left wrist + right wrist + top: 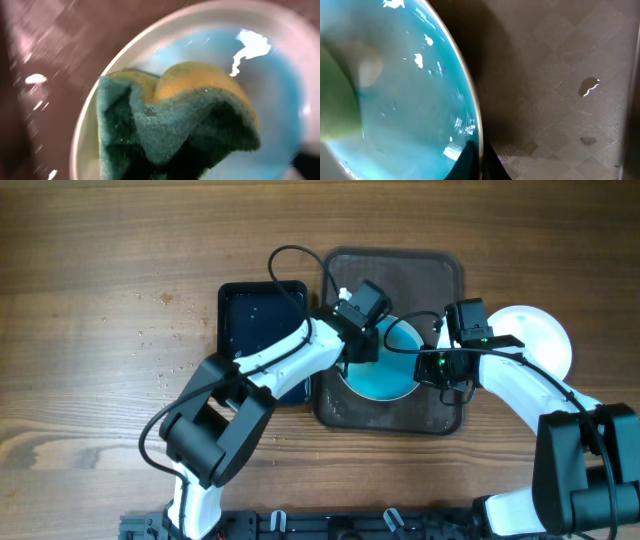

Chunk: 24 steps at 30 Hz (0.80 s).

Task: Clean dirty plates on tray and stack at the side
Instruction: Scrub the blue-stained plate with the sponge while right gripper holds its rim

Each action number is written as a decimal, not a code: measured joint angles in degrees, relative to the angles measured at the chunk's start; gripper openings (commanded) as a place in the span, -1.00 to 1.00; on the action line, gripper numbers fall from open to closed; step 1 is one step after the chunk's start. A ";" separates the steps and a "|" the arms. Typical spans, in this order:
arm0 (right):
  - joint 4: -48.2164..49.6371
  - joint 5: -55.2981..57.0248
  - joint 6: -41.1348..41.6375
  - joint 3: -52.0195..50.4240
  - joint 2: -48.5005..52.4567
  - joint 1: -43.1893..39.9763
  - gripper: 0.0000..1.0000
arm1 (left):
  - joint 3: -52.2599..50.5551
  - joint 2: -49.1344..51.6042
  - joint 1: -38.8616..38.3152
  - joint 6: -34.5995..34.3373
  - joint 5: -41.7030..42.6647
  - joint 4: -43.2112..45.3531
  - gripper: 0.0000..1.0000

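Note:
Blue liquid is pooled on the plate (384, 385), so the robot's left gripper should put the sponge down in the black tray (256, 322) before the right gripper tips the plate there.
A white plate (392, 372) covered in a blue film lies on the dark brown tray (440, 420). My left gripper (362, 345) is shut on a green and yellow sponge (175, 120) and holds it just above the plate (280, 100). My right gripper (432, 368) is shut on the plate's right rim (476, 120), one finger on each side; the blue plate (400, 100) fills the left of the right wrist view. Another white plate (545, 340) lies on the table to the right of the tray.
A smaller glossy black tray (255, 320) lies to the left of the brown tray. The brown tray floor (560, 90) is wet, with small drops of water. Wooden table (90, 330) lies all round.

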 measured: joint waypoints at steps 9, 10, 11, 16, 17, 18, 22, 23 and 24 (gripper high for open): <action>-0.02 0.42 -0.87 0.00 0.00 -0.15 -0.91 | 0.00 4.94 0.46 -0.20 15.23 13.35 -0.92; -0.04 0.42 -0.87 0.00 0.00 -0.20 -0.91 | 0.07 5.07 0.83 -0.20 17.40 13.29 -0.92; -0.02 0.44 -0.90 0.00 0.00 -0.22 -0.91 | 0.07 5.20 1.05 -0.15 19.85 13.11 -0.92; -0.07 0.44 -0.92 0.00 0.00 -0.22 -0.91 | 0.17 5.97 -0.81 2.21 29.38 9.66 -0.92; -0.04 0.44 -1.09 0.00 0.00 -0.22 -0.91 | 0.31 5.97 -0.79 2.47 29.38 8.63 -0.92; -0.02 0.44 -1.09 0.00 0.00 -0.22 -0.91 | 0.76 5.97 -0.55 2.75 28.85 6.58 -0.92; 0.02 0.37 -1.31 0.00 0.00 -0.20 -0.91 | 2.69 5.33 0.37 2.47 23.65 -3.26 -0.92; 0.04 0.37 -1.31 0.00 0.00 -0.20 -0.91 | 2.69 4.90 0.68 2.16 22.40 -4.72 -0.92; 0.04 0.37 -1.33 0.00 0.00 -0.20 -0.91 | 2.89 4.17 1.29 1.55 19.47 -7.65 -0.92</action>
